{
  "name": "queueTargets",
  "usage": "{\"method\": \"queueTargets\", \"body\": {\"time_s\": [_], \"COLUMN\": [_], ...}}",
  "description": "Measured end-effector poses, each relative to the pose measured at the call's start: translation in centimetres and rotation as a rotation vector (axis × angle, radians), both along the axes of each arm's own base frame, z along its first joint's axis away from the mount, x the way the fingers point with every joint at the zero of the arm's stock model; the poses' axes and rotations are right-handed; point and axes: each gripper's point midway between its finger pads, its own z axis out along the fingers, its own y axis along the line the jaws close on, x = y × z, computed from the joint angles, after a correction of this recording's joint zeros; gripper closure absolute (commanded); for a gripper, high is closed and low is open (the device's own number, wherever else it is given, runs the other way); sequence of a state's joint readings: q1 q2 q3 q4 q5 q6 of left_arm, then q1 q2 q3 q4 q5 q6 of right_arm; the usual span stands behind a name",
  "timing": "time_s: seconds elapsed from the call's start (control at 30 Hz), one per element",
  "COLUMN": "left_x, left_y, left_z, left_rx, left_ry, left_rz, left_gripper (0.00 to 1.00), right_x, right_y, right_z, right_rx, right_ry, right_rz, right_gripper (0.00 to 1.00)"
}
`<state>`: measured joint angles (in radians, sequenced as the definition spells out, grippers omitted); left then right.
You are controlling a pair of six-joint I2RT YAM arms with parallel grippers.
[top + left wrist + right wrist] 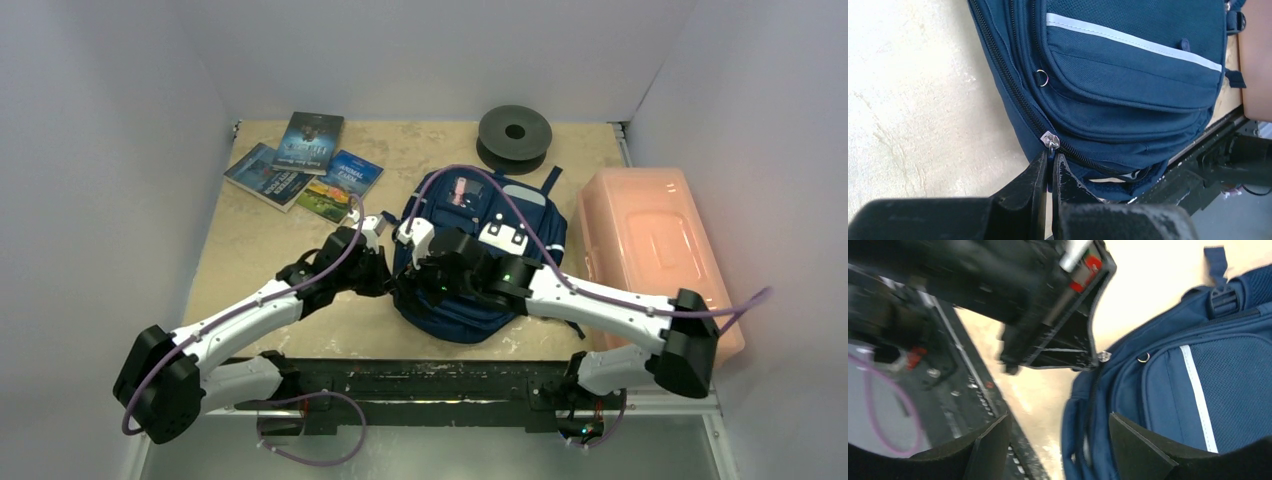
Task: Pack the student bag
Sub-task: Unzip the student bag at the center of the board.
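Observation:
My gripper will lift the bag's zippered edge, and the bag's front [1173,390] will fold back into a wide opening, as the zipper is parted [1088,435] below the silver slider.
The student bag [500,215] is a navy backpack lying flat in the middle of the table, front pockets up. My left gripper [1050,167] is shut on the blue pull tab hanging from the silver zipper slider [1050,140] on the bag's side. In the top view the left gripper [385,278] sits at the bag's left edge. My right gripper [1060,422] stands open, and the bag's zippered side edge [1088,410] lies between its fingers [1128,435] without being gripped. From above, the right gripper [422,272] is over the bag's left part, right beside the left one.
Three books [300,160] lie at the back left. A dark grey spool [514,135] stands at the back centre. A pink translucent box [650,245] fills the right side next to the bag. The black base rail [420,385] runs along the near edge.

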<state>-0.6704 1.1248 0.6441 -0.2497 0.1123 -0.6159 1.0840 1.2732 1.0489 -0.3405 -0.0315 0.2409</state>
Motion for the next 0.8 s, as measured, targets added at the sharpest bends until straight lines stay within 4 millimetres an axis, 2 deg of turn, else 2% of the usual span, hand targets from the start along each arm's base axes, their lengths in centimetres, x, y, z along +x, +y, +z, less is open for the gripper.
{"method": "queueTargets", "body": {"time_s": [0.1,0.2,0.37,0.5,0.73,0.77,0.8], "left_x": [-0.4,-0.6,-0.9,-0.9,-1.2,-1.2,-1.2], "left_y": [-0.2,-0.2,-0.2,-0.1,0.2,0.2,0.2], "left_z": [0.4,0.9,1.4,1.7,1.5,1.5,1.4], "left_rx": [-0.010,-0.021,-0.028,-0.034,-0.028,-0.028,-0.028], "left_ry": [-0.008,-0.019,-0.031,-0.042,-0.043,-0.043,-0.043], "left_rz": [-0.023,-0.035,-0.048,-0.050,-0.052,-0.051,-0.050], "left_gripper": [1.00,1.00,1.00,1.00,1.00,1.00,1.00], "right_x": [1.3,1.9,3.8,4.5,4.8,5.0,5.1], "right_y": [0.4,0.2,-0.4,-1.0,-0.9,-1.0,-1.0], "right_z": [-4.0,-6.0,-6.7,-8.1,-9.8,-9.9,-10.0], "right_rx": [-0.098,-0.138,-0.129,-0.152,-0.178,-0.183,-0.187], "right_ry": [-0.023,-0.040,-0.072,-0.072,-0.069,-0.075,-0.079], "right_rz": [0.010,0.017,-0.013,-0.034,-0.042,-0.046,-0.048], "right_gripper": [0.31,0.41,0.46,0.60,0.57,0.60,0.66]}}
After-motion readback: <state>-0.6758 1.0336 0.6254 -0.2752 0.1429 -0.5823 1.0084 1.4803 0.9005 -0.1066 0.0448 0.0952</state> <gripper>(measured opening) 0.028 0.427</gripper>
